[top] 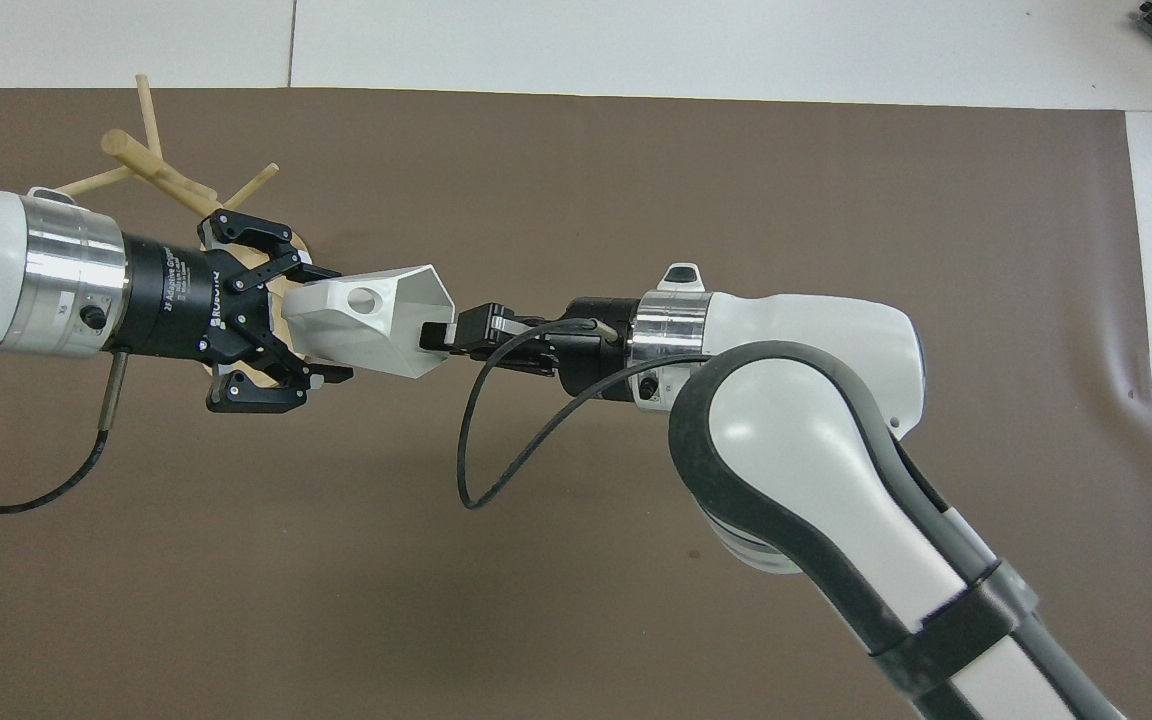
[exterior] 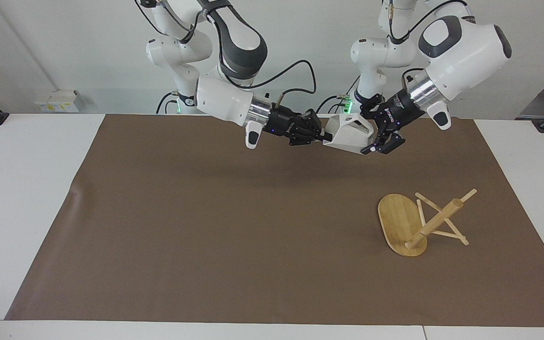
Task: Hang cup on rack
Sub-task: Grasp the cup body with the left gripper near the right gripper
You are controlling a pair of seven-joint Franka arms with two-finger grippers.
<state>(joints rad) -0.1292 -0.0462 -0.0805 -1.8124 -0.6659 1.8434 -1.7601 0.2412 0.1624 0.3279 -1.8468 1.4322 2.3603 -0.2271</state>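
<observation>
Next, I close my left gripper on the cup first, before I open my right gripper, which is shut on the cup's rim (top: 443,300), and back it away, since the rack (exterior: 434,224) is by my left gripper.
The white faceted cup (exterior: 350,134) (top: 376,320) hangs on its side in the air between my two grippers, over the mat's edge near the robots. My right gripper (exterior: 326,137) (top: 436,335) is shut on the cup's rim. Around the cup's narrow bottom end sits my left gripper (exterior: 373,141) (top: 321,322), fingers on both sides of it but not yet closed on it. The handle's round hole faces up. The bamboo rack (exterior: 435,219) (top: 151,165) stands upright on the mat toward the left arm's end, its base partly covered by my left gripper in the overhead view.
A brown mat (exterior: 206,226) covers most of the white table (exterior: 26,198). A black cable (top: 481,440) loops down from my right wrist. A small white box (exterior: 57,100) sits at the table's edge nearest the robots.
</observation>
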